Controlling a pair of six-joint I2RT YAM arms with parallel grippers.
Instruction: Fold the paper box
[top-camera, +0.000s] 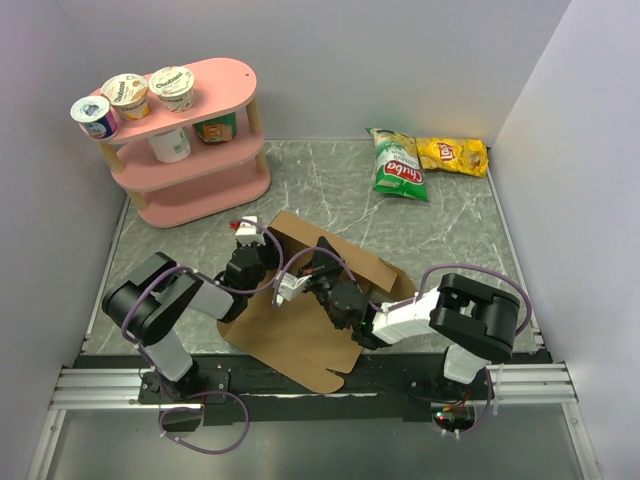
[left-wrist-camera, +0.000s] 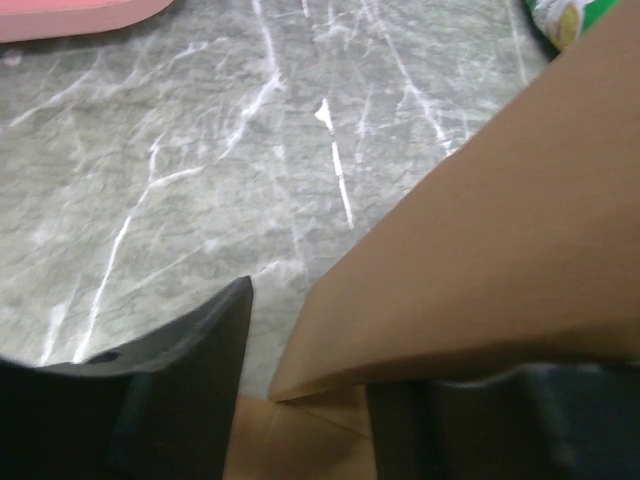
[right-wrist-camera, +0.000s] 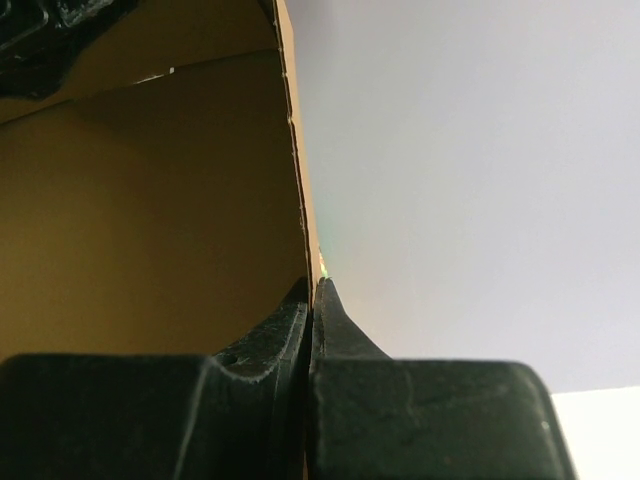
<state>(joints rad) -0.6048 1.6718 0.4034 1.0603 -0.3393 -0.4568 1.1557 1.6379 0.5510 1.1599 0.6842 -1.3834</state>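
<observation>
My right gripper should open and move to the panel's end, since it's closed on the far panel's middle (top-camera: 335, 243), short of the open flap at the panel's end (top-camera: 404, 286).
The paper box (top-camera: 300, 340) is a plain brown die-cut sheet lying flat mid-table, with its far panel lifted off the table. My left gripper (top-camera: 264, 258) is at the sheet's left far corner. In the left wrist view its jaws (left-wrist-camera: 320, 345) stand part open; the lifted panel (left-wrist-camera: 500, 220) lies over the right finger, and the left finger (left-wrist-camera: 180, 370) is off the cardboard. My right gripper (top-camera: 322, 262) is at the middle of the lifted panel. In the right wrist view it (right-wrist-camera: 313, 288) is shut on the panel's thin edge (right-wrist-camera: 150, 200).
A pink three-tier shelf (top-camera: 205, 180) with several yogurt cups stands at the back left. A green chip bag (top-camera: 398, 165) and a yellow one (top-camera: 453, 155) lie at the back right. Walls close in the left, back and right sides.
</observation>
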